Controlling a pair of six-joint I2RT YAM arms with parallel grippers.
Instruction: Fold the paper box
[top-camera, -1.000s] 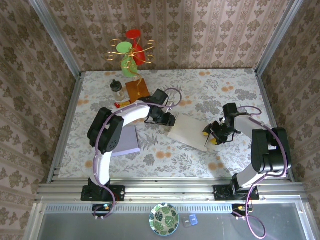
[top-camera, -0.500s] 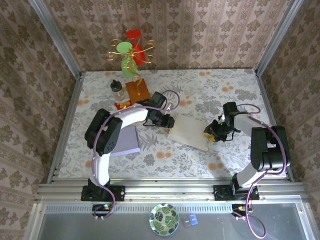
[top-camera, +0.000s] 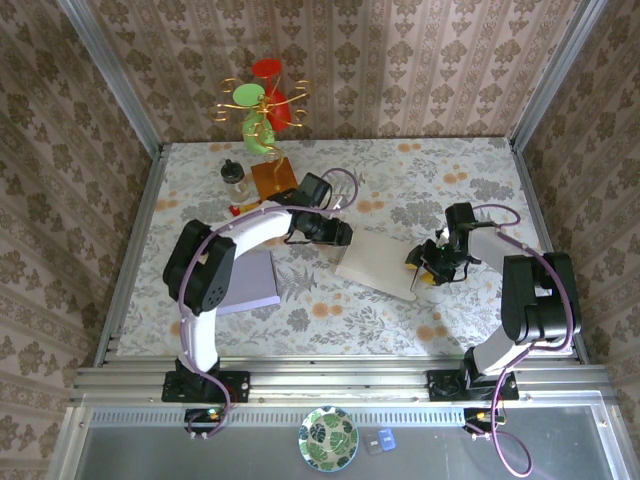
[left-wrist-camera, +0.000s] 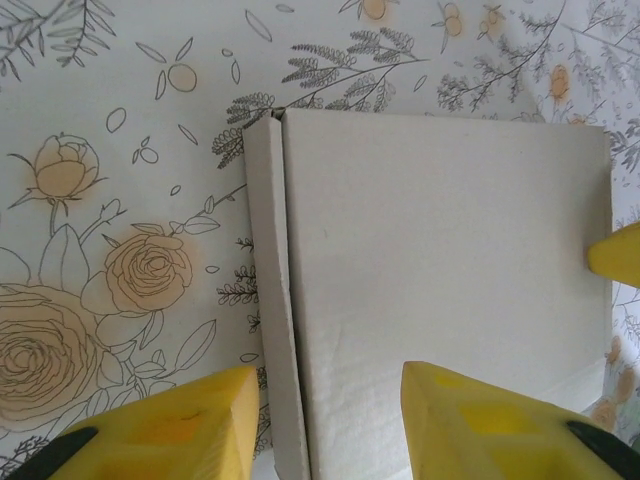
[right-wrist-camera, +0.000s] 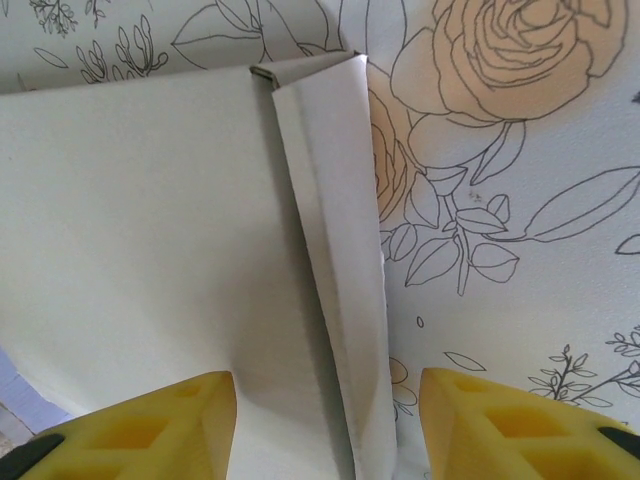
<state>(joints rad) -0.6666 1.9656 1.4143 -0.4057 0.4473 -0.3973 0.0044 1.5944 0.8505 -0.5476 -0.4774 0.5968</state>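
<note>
The paper box is lying flat with its main panel (top-camera: 378, 262) facing up, so the robot's left gripper should pinch the box's side flap (left-wrist-camera: 281, 350) and help tip the box up onto its long edge.
The white paper box (top-camera: 375, 260) lies flat on the floral tablecloth, mid-table. My left gripper (top-camera: 341, 234) hangs open over the box's left edge. In the left wrist view, its yellow fingers (left-wrist-camera: 175, 425) straddle a narrow folded side flap (left-wrist-camera: 266, 290) beside the main panel (left-wrist-camera: 440, 260). My right gripper (top-camera: 418, 266) is open over the box's right edge. In the right wrist view, its fingers (right-wrist-camera: 520, 425) straddle a half-raised flap (right-wrist-camera: 335, 250) next to the flat panel (right-wrist-camera: 140, 220). Neither gripper's pads touch the paper. One right fingertip (left-wrist-camera: 618, 256) shows at the box's far edge.
A flat purple box (top-camera: 252, 281) lies left of the box under the left arm. At the back left stand an orange block (top-camera: 273, 178), a small bottle (top-camera: 236, 178) and a green and red ornament (top-camera: 260, 103). Metal rails border the table.
The left gripper has shifted slightly toward the back along the box's left edge. The right gripper stayed in place at the right edge. The box stays where it was.
</note>
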